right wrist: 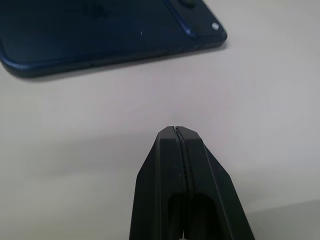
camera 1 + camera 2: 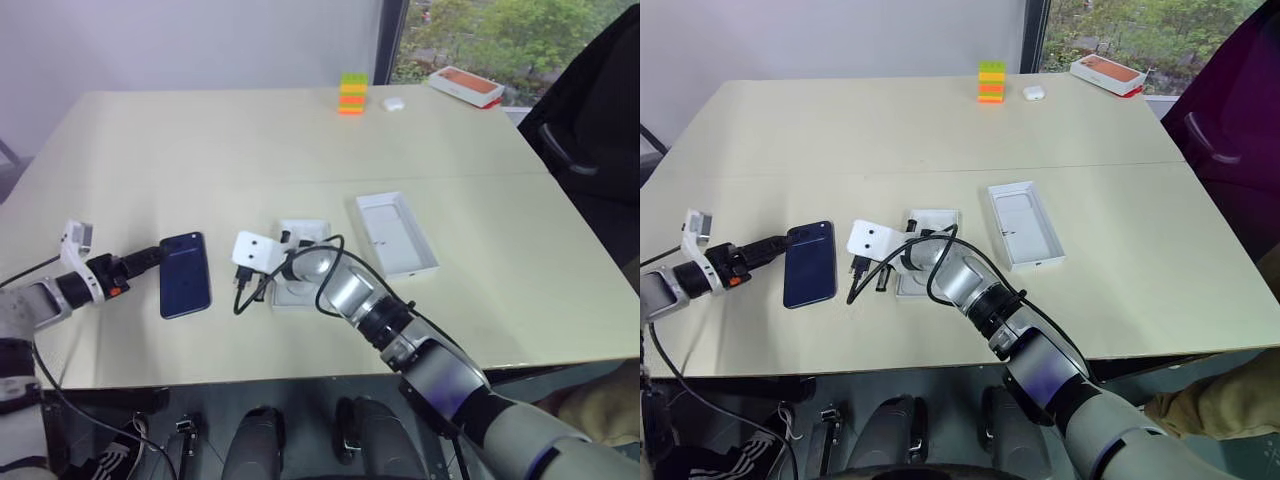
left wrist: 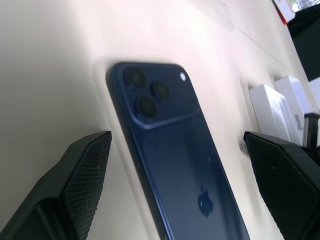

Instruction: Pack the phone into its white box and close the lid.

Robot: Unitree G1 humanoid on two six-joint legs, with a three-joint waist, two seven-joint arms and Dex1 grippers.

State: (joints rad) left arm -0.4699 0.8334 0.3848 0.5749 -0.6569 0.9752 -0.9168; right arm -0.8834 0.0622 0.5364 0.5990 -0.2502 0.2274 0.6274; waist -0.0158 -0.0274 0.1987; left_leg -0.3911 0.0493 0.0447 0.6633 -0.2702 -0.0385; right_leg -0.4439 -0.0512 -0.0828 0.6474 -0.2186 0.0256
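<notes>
I expect the phone (image 2: 185, 276) to settle, back up, inside the white rectangle (image 2: 305, 230) when I lower it, because the rectangle has raised sides and matches the phone's length.
The phone (image 2: 185, 275), dark navy and glossy, lies back up on the cream table (image 2: 200, 150), its camera cluster (image 3: 145, 95) at the far corner. My left gripper (image 2: 152, 257) is open at the phone's far left corner, and its fingers (image 3: 82, 170) flank the phone without touching. My right gripper (image 1: 176, 131) is shut on nothing and points at the phone's right edge from a short way off. The lid (image 2: 395, 233), a white shell with a plain white inside, lies open side up to the right. Another white rectangle (image 2: 303, 232) lies mostly hidden under my right wrist; I cannot tell if it is the white box.
At the table's far edge stand a stack of coloured blocks (image 2: 352, 93), a small white case (image 2: 392, 103) and an orange-topped box (image 2: 465, 85). A black chair (image 2: 590, 120) stands off the right side. A black cable (image 2: 300, 262) loops around my right wrist.
</notes>
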